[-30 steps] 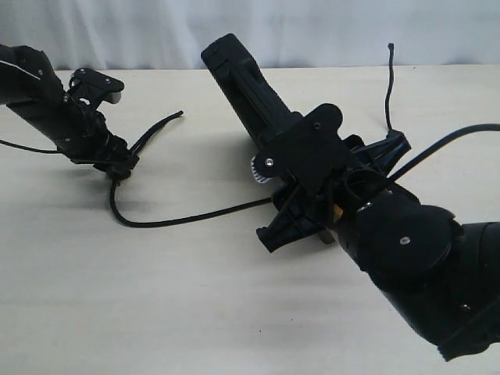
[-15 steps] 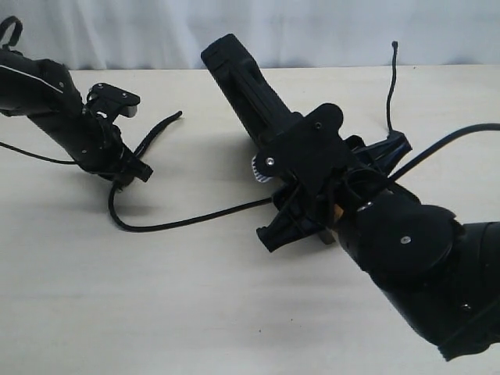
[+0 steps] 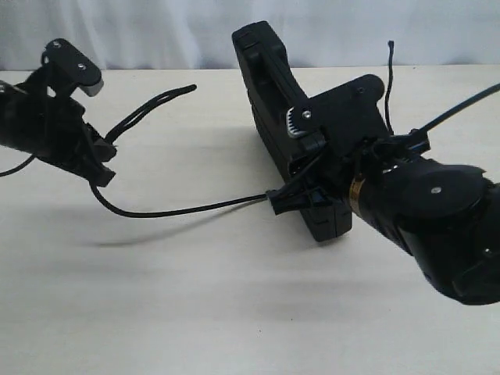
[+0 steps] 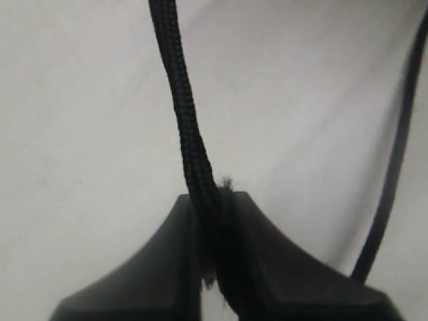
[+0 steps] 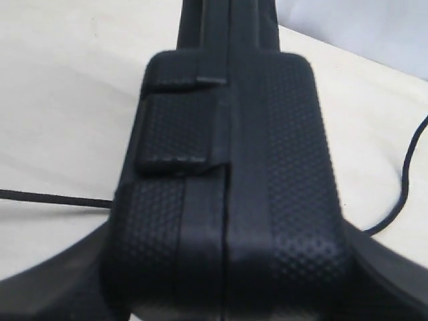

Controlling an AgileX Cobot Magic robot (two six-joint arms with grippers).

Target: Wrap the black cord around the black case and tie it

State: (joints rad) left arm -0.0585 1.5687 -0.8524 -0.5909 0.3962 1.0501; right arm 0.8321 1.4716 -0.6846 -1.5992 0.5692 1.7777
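Observation:
The cord's doubled length point(image 3: 151, 104) is still just short of the case that the robot's right gripper holds steady, so next the left gripper should push that length through the gap point(image 3: 269, 90) under the case's handle.
The black case point(image 3: 269, 94) stands on its long edge, tilted, with its handle end toward the back of the table. My right gripper point(image 3: 312, 183) is shut on the case's near end; in the right wrist view the textured case point(image 5: 227, 167) fills the space between the fingers. The black cord point(image 3: 187, 208) runs from under the case leftward in a slack curve up to my left gripper point(image 3: 100, 168), which is shut on it above the table. A doubled length sticks out beyond that gripper. Close up, the braided cord point(image 4: 184, 120) is pinched between the fingers. The cord's other end point(image 3: 389, 78) rises behind the case.
The pale tabletop point(image 3: 195, 297) extends toward the front. A white backdrop point(image 3: 156, 31) closes the far edge. A smooth thick robot cable point(image 3: 461, 105) arcs over the right arm, and another cable point(image 4: 394, 160) shows in the left wrist view.
The right gripper has turned and raised the case more upright and shifted it right. The left gripper has lifted and moved left and back with the cord, pulling it tauter.

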